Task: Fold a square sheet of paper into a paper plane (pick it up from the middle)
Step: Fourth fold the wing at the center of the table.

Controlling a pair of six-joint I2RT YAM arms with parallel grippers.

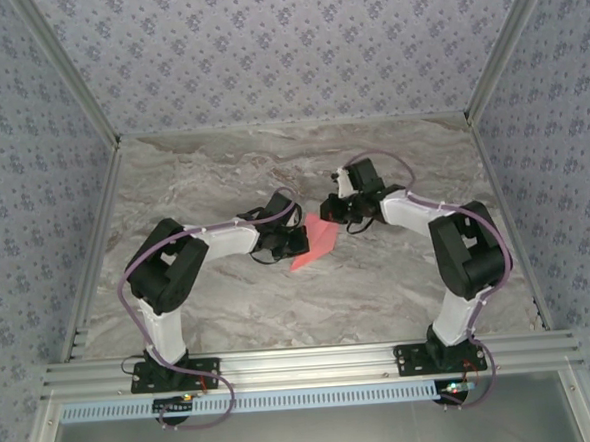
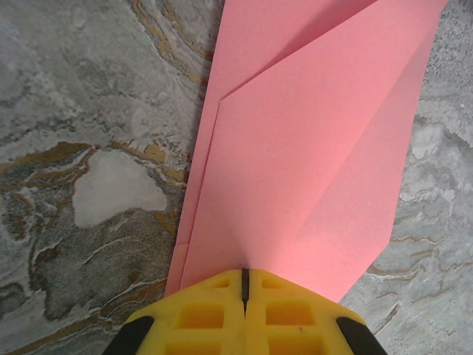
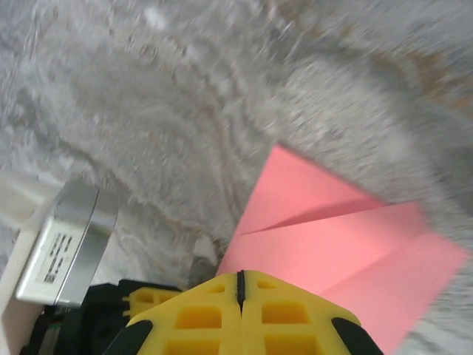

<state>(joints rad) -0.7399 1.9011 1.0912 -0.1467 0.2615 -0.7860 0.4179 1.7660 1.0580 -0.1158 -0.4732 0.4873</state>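
Only my left gripper pins the folded sheet's edge [image 2: 211,255], so next my right gripper presses on the sheet's far flap [image 3: 303,255] before my left gripper slides along the fold.
The square sheet of paper [image 1: 317,248] is salmon pink and lies flat mid-table, folded over on itself with diagonal flaps [image 2: 310,148]. My left gripper [image 1: 298,244] is shut, and its yellow fingertips [image 2: 244,271] rest tip-down on the sheet's near end, with no paper between them. My right gripper [image 1: 328,212] is also shut and empty. It sits at the sheet's far right edge, its tips [image 3: 240,274] at the border of the paper [image 3: 332,244]. The right wrist view is blurred.
The marble-patterned table [image 1: 222,175] is boxed in by patterned walls at the back and both sides. An aluminium rail [image 1: 314,360] runs along the near edge by the arm bases. Part of the left arm's wrist [image 3: 66,251] lies close beside my right gripper.
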